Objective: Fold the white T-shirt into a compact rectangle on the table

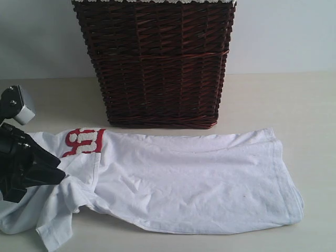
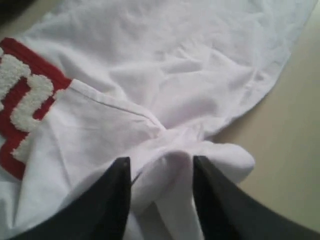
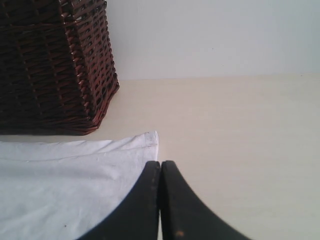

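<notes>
The bunched sleeve (image 1: 55, 229) pokes out beyond the T-shirt's front edge, so the robot's left gripper should grab the sleeve, raise it and pull it back toward the lettering (image 1: 83, 141).
The white T-shirt (image 1: 184, 178) lies flattened lengthwise on the table (image 1: 299, 105), its red-outlined lettering (image 1: 84, 140) at the left end, with one side folded over. My left gripper (image 1: 60, 176) is at that left end, low over a bunched sleeve. In the left wrist view its fingers stand apart around a raised ridge of the T-shirt (image 2: 175, 65), so the left gripper (image 2: 161, 162) is open. My right gripper (image 3: 161, 165) is shut on nothing, held away from the T-shirt (image 3: 60, 185). It is out of the exterior view.
A tall dark wicker basket (image 1: 155, 63) stands right behind the shirt against the pale wall, also seen as the basket (image 3: 50, 65) from the right wrist. Bare table (image 3: 240, 150) stretches to the right of the shirt.
</notes>
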Tool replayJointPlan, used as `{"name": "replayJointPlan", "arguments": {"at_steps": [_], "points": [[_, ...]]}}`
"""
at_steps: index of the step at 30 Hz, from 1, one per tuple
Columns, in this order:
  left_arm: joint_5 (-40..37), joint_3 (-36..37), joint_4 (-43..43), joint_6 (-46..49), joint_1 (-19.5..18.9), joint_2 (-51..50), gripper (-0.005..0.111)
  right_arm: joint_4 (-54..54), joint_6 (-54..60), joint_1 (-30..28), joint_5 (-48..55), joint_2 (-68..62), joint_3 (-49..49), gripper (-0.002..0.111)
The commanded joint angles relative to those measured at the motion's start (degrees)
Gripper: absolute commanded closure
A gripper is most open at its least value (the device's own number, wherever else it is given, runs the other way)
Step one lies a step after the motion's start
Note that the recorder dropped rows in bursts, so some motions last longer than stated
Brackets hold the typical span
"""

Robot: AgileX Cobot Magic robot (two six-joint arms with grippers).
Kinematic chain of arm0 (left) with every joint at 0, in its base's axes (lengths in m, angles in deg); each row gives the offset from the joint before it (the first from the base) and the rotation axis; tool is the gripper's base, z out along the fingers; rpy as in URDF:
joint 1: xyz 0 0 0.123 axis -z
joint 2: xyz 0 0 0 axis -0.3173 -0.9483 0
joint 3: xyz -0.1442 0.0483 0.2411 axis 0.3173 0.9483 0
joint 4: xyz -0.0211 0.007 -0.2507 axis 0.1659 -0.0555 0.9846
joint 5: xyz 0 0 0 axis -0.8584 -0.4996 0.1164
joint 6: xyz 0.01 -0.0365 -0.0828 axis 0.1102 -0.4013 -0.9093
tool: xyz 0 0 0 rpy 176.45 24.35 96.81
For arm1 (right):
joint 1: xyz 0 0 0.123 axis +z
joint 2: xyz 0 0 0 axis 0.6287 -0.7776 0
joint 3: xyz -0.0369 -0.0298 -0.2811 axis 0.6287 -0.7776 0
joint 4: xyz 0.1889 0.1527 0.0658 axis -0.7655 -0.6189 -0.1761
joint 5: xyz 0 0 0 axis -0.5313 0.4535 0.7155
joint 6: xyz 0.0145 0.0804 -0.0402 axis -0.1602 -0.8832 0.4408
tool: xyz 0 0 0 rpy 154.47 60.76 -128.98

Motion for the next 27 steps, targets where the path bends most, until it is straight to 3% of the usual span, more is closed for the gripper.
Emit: {"name": "replayJointPlan", "arguments": {"at_steps": [1,3,5,9,13,20,27], "points": [[-9.6,-0.2,-7.3,-12.6,-0.1,0.2,0.050,0.0,0.3,0.0,-0.3,0.3,-0.2,0.108],[-15.9,-0.1,-9.9,-13.6,-0.1,0.3,0.050,0.0,0.3,0.0,-0.3,0.3,-0.2,0.108],[-17.2,1.1,-10.9,-13.4,-0.1,0.3,0.050,0.0,0.3,0.0,-0.3,0.3,-0.2,0.108],[-4.2,4.2,-11.8,-8.2,-0.1,0.3,0.050,0.0,0.3,0.0,-0.3,0.3,-0.2,0.108],[8.5,6.7,-8.3,5.0,-0.1,0.3,0.050,0.0,0.3,0.0,-0.2,0.3,-0.2,0.108],[12.1,7.6,-7.3,10.1,-0.1,-0.1,0.055,-0.2,0.3,0.0,-0.2,0.3,-0.2,0.108],[10.3,7.6,-3.1,11.2,-0.1,-0.9,0.073,-0.2,0.3,0.0,-0.2,0.3,-0.2,0.108]]}}
